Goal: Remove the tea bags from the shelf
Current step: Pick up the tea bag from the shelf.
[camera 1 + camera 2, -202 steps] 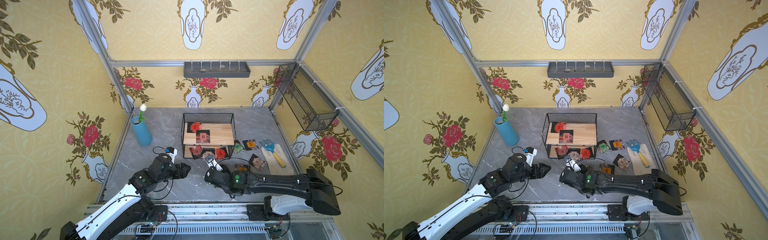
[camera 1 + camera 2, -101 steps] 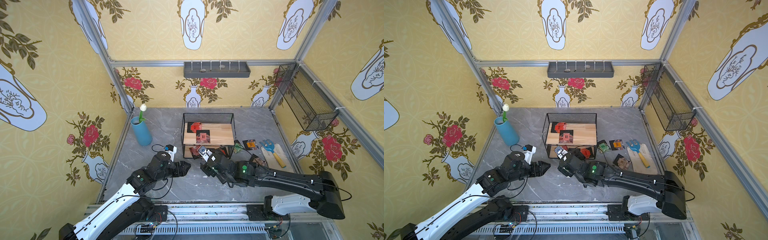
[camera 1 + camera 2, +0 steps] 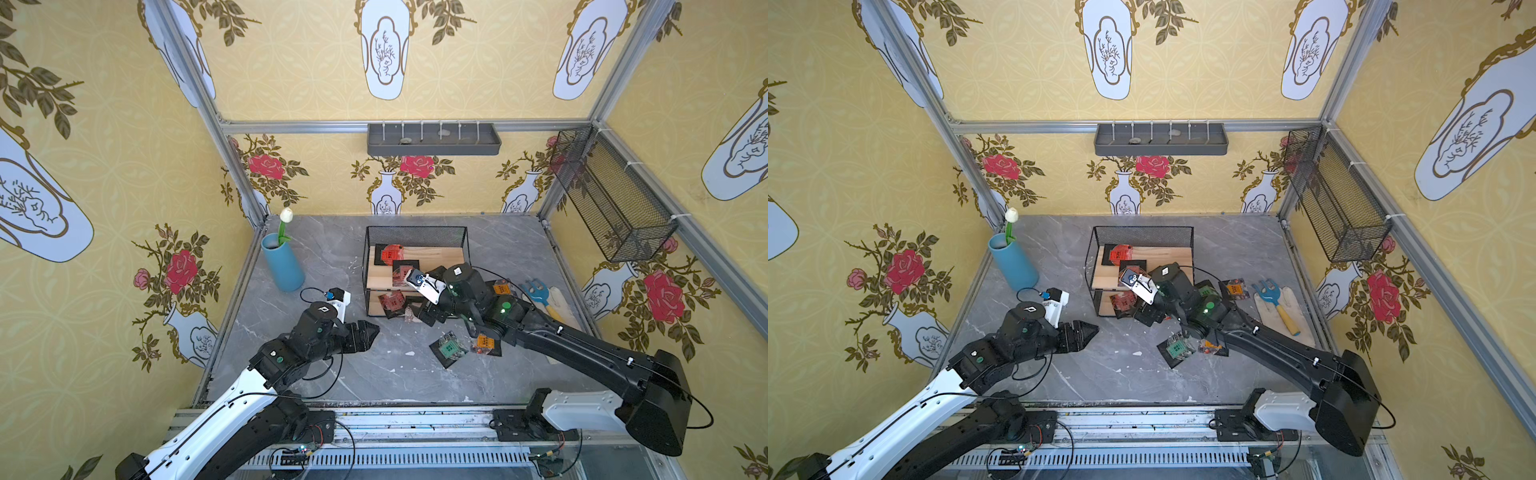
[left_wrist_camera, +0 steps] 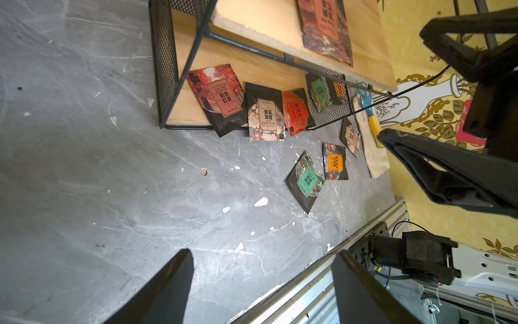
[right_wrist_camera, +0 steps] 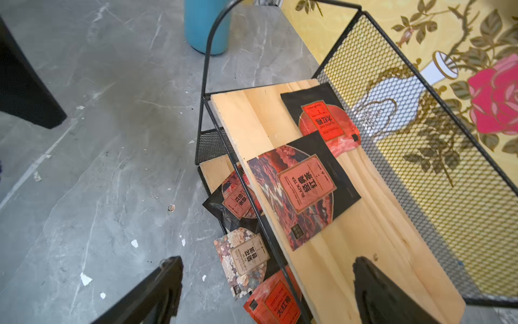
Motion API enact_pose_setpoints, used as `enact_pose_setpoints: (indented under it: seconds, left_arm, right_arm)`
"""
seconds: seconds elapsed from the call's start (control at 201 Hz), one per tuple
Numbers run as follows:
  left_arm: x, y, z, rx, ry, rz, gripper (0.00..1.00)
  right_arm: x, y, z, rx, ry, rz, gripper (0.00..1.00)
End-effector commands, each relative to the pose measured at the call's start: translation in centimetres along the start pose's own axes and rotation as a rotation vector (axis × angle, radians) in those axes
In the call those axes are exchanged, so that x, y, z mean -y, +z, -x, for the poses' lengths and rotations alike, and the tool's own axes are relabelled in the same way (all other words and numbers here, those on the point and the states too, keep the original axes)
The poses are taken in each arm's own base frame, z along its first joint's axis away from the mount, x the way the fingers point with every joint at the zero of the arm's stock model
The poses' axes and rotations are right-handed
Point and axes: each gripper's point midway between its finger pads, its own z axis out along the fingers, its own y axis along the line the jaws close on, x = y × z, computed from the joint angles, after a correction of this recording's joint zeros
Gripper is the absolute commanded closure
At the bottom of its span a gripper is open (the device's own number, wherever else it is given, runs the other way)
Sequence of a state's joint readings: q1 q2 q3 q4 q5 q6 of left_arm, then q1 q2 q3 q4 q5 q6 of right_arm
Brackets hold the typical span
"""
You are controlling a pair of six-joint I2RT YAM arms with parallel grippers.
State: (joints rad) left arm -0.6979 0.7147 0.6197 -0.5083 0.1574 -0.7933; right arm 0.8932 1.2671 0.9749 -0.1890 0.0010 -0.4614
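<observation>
My right gripper keeps going to the tea bag point(image 5: 291, 194) and then closes, since the front tea bag is at the top board's edge point(image 5: 268, 209) and its open fingers are astride that edge.
The shelf point(image 3: 415, 272) stands mid-floor with two red and dark tea bags point(image 5: 304, 185) on its top board. Three more point(image 4: 266, 115) lie at the lower board's front edge, partly hanging out. Green point(image 3: 449, 347) and orange point(image 3: 484, 343) sachets lie on the floor in front. My right gripper point(image 5: 267, 262) is open and empty at the shelf's right front end point(image 3: 430, 297), one finger over the top board and the other over the floor. My left gripper point(image 3: 368, 332) hovers open over bare floor left of the shelf, nothing between its fingers point(image 4: 185, 269).
A blue vase point(image 3: 282, 266) with a white tulip stands at the back left. A blue garden fork point(image 3: 540, 297) lies on a cloth by the right wall, with more sachets point(image 3: 500, 287) near it. A grey tray point(image 3: 432, 139) and a mesh basket point(image 3: 611, 195) hang on the walls.
My right arm has lifted from the floor in front of the shelf and moved back to the shelf's right front end, its jaws widening. The left arm has stayed almost still.
</observation>
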Motion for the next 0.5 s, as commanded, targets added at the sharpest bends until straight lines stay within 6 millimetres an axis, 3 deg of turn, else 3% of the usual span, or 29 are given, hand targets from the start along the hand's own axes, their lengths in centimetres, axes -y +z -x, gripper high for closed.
enact_pose_setpoints:
  seconds: [0.0, 0.119, 0.498]
  left_arm:
    - [-0.2, 0.2, -0.2, -0.007, 0.010, 0.000, 0.13]
    - [-0.4, 0.2, -0.2, -0.005, 0.006, 0.002, 0.13]
    - [-1.0, 0.2, -0.5, 0.001, -0.011, 0.013, 0.13]
  right_arm:
    - [0.3, 0.5, 1.8, 0.124, -0.082, 0.055, 0.03]
    - [1.0, 1.5, 1.8, 0.144, -0.099, 0.068, 0.03]
    - [0.1, 4.3, 1.3, 0.108, -0.163, 0.120, 0.03]
